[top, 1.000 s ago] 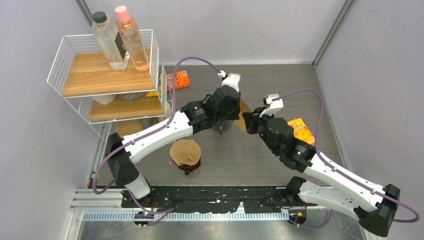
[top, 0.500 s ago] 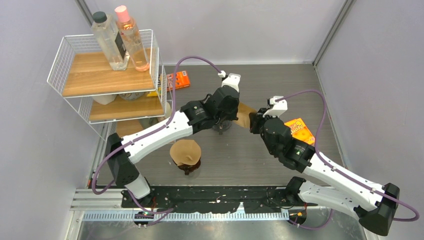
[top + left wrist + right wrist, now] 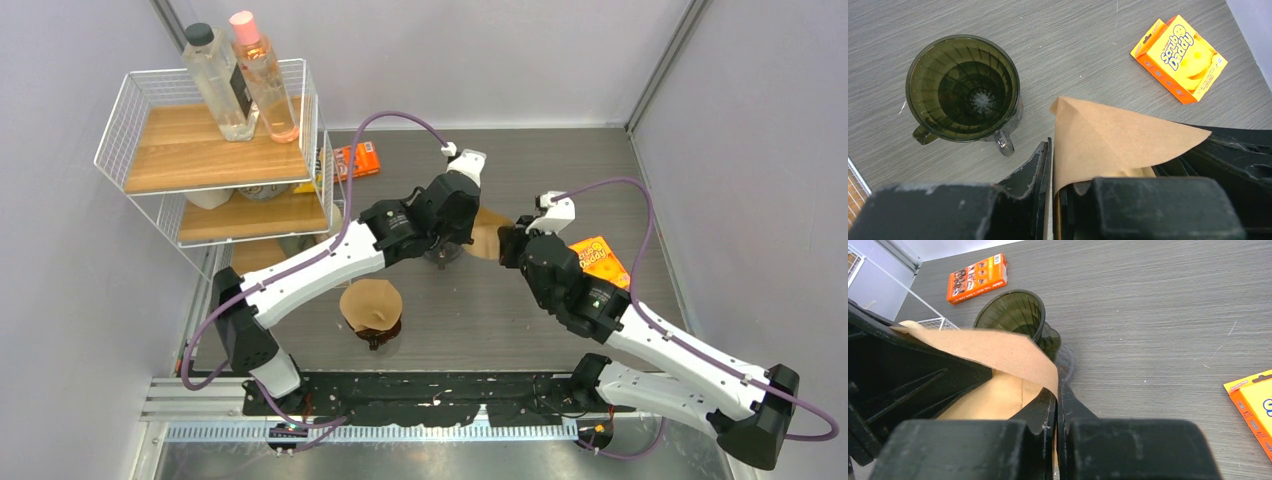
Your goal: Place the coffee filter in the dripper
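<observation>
My right gripper is holding the opened filter's edge [image 3: 494,236] next to the dripper. My right gripper should open and move away before my left gripper lowers the filter into the dripper [image 3: 963,88].
A brown paper coffee filter [image 3: 488,232] hangs above the table between my two grippers. My left gripper [image 3: 462,222] is shut on one edge of it [image 3: 1108,137]. My right gripper [image 3: 508,246] is shut on the other edge [image 3: 993,347], and the paper opens between them. The dark glass dripper [image 3: 963,85] stands upright and empty on a clear glass server, to the left of the filter in the left wrist view. It also shows in the right wrist view [image 3: 1015,315], just beyond the filter. In the top view it [image 3: 443,254] is mostly hidden under my left arm.
A stack of brown filters on a dark holder [image 3: 370,305] stands near the front. A yellow-orange sponge box [image 3: 600,262] lies at the right, a small orange box [image 3: 357,160] at the back. A wire shelf [image 3: 215,150] with bottles stands at the left.
My right gripper has shifted a little right and toward the front, still on the filter. More of the paper shows between the two grippers. My left gripper has barely moved.
</observation>
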Robot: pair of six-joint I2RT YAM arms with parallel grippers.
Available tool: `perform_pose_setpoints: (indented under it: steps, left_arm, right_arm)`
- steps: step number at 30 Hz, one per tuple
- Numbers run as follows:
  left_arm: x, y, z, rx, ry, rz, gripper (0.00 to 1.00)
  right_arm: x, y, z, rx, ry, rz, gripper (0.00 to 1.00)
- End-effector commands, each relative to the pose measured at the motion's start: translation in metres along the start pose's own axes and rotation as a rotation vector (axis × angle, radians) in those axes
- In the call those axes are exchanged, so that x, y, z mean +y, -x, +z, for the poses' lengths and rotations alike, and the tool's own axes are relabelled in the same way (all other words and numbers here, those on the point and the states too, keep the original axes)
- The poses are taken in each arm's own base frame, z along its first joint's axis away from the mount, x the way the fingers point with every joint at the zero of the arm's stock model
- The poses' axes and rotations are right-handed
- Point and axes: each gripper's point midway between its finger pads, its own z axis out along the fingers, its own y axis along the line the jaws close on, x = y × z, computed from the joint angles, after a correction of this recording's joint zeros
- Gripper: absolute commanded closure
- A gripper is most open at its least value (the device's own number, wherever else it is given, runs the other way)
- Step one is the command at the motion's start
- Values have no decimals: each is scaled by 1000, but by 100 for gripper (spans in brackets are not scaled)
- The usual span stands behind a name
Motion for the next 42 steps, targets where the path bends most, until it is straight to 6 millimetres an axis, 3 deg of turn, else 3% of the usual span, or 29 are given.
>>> perform_pose_setpoints:
  steps: [1,6,10,19,23,30,34,38,42]
  left_arm:
    - [-4,12,-8,-9,-22,33,85]
    - [-3,17,-10,-36,-24,51,97]
    - [-4,20,-14,-54,-40,62,100]
    - [6,24,-14,-59,9,98,100]
    - [14,27,-14,-61,41,103,100]
    - [27,32,-16,-87,57,98,100]
    - [38,35,-18,-84,64,86,100]
    - [46,35,-16,-69,45,65,100]
    - [62,36,-13,-46,60,44,100]
  right_arm:
    - [22,23,-5,-19,83,59,95]
    - [34,20,-5,12,122,84,95]
    - [41,22,-5,14,151,88,92]
    - [57,25,-12,20,246,97,80]
    - [63,28,-17,4,299,90,65]
    - [73,33,-26,-26,397,47,50]
    - [74,39,-32,-56,424,40,31]
    - [63,41,-35,-83,399,38,21]
    - [38,46,-40,-126,314,51,9]
